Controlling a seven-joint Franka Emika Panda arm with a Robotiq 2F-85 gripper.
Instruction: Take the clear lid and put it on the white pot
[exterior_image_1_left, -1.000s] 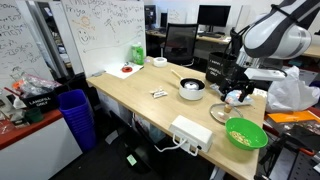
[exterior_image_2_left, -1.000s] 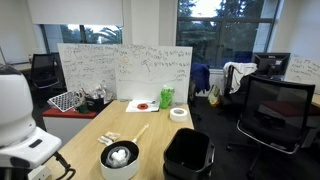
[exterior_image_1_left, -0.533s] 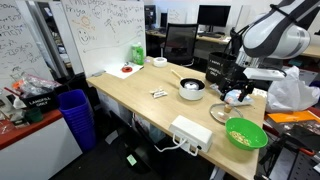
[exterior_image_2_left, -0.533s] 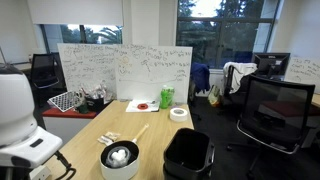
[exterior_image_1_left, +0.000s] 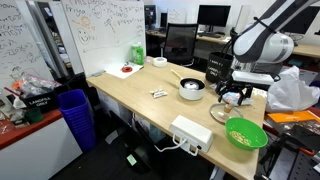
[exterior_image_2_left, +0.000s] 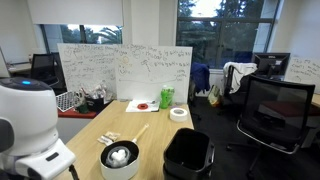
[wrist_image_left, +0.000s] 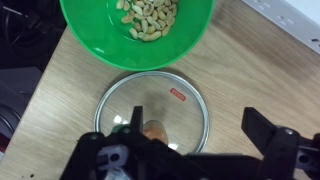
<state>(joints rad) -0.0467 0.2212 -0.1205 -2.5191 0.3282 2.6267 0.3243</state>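
The clear lid (wrist_image_left: 168, 101) is lying flat, and its orange knob is free of the green bowl. I should carry on moving my open gripper down until its fingers are on both sides of the knob (wrist_image_left: 154, 130).
The clear lid (wrist_image_left: 152, 105) lies flat on the wooden table, with an orange knob at its centre and a small red label. In an exterior view it lies (exterior_image_1_left: 222, 112) between the white pot and the green bowl. My gripper (wrist_image_left: 195, 140) is open and empty; it hovers over the lid, one finger above the lid's left part and the other beyond its right rim. It shows above the lid in an exterior view (exterior_image_1_left: 231, 95). The white pot (exterior_image_1_left: 191, 88) stands uncovered with a light wooden handle, to the left of the lid; it also shows in the other exterior view (exterior_image_2_left: 120, 160).
A green bowl (wrist_image_left: 135, 25) of yellowish bits sits just beyond the lid, also in an exterior view (exterior_image_1_left: 245, 133). A white rectangular box (exterior_image_1_left: 190, 132) lies near the table's front edge. A white plastic bag (exterior_image_1_left: 290, 92) is at the right. A blue bin (exterior_image_1_left: 75, 115) stands beside the table.
The arm has swung and its wrist has shifted slightly left, over the lid. The lid, pot and bowl have not moved.
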